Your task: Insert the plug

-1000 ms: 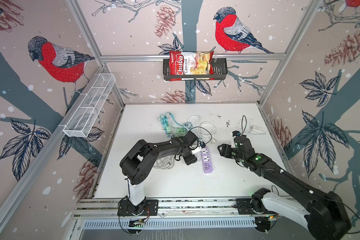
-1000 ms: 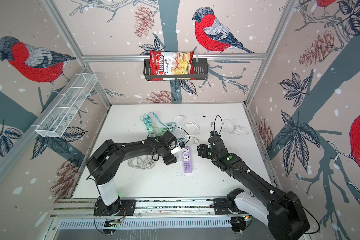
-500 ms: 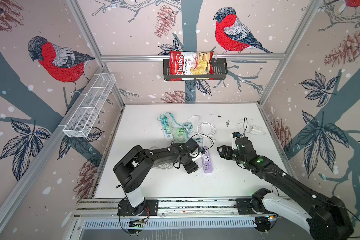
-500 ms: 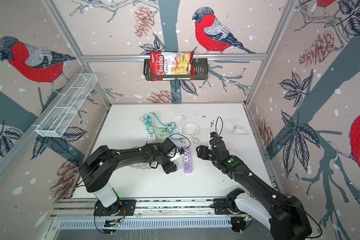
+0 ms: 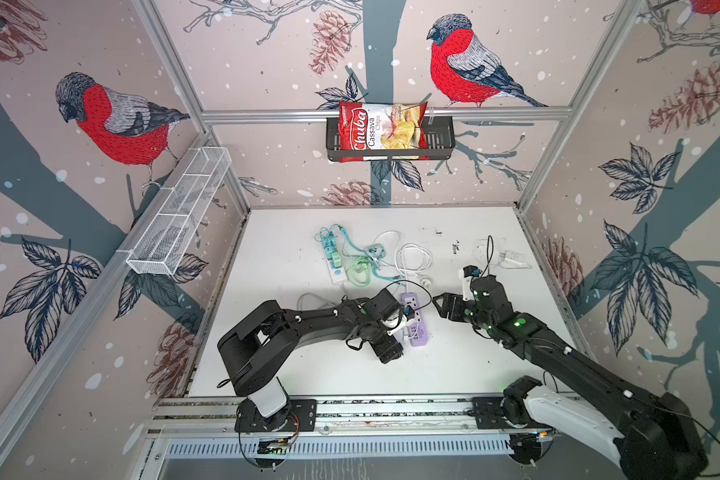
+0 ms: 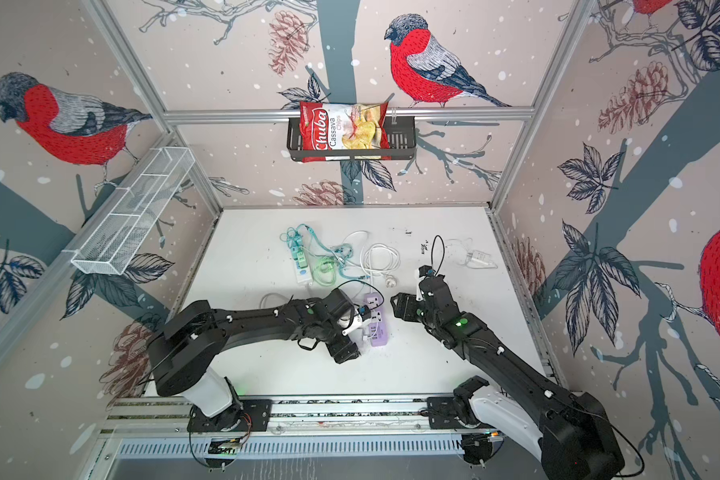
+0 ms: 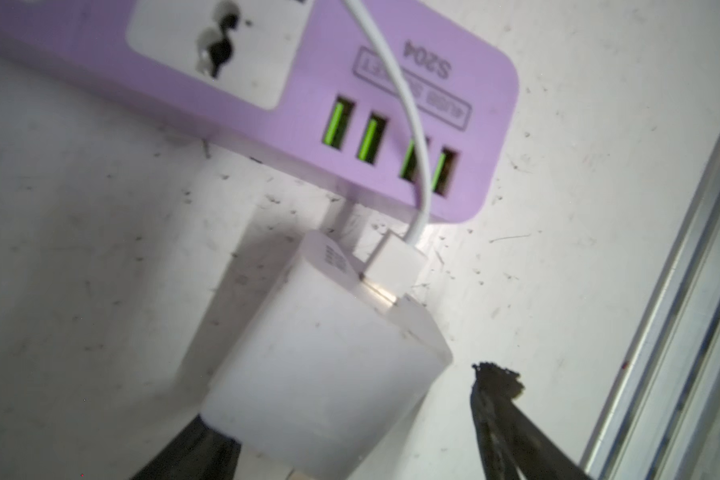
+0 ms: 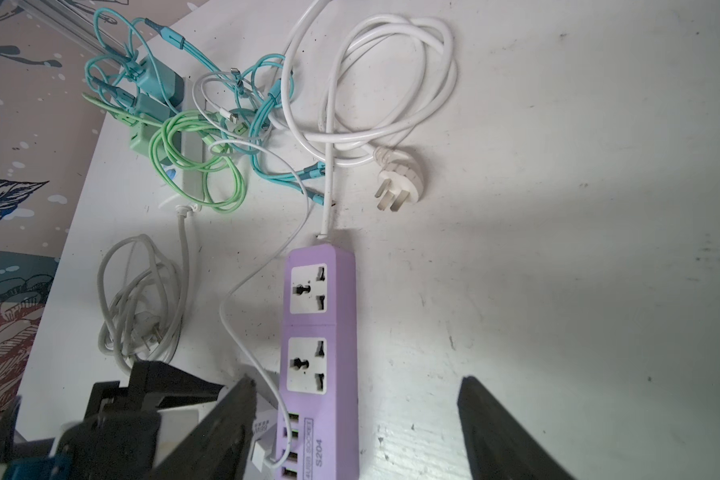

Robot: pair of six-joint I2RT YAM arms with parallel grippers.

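Observation:
Next, my left gripper turns square to the block's sides (image 7: 257, 332) before it closes and lifts, because the white charger block (image 7: 328, 360) lies crooked between my left gripper's open fingers.
The plug is a white charger block (image 7: 329, 353) with a white USB cable in it. It lies on the table beside the USB end of the purple power strip (image 7: 225, 54), whose two sockets (image 8: 307, 365) are empty. My left gripper (image 7: 350, 399) is open around the charger: one finger touches its side, while the other finger (image 7: 495, 382) stands clear with a gap. In both top views this gripper (image 5: 398, 330) (image 6: 356, 328) sits at the strip's left side (image 5: 415, 322) (image 6: 378, 326). My right gripper (image 8: 356, 386) (image 5: 439, 305) is open above the strip's right side and holds nothing.
A white power strip with teal and green chargers and tangled cables (image 5: 335, 262) lies further back. A white cord with a three-pin plug (image 8: 398, 183) and a grey coiled cord (image 8: 142, 307) lie near the purple strip. A small clear packet (image 5: 512, 259) sits back right.
My left arm has shifted toward the front, and its jaws have spread wider around the charger. My right gripper has opened a little and stayed in place.

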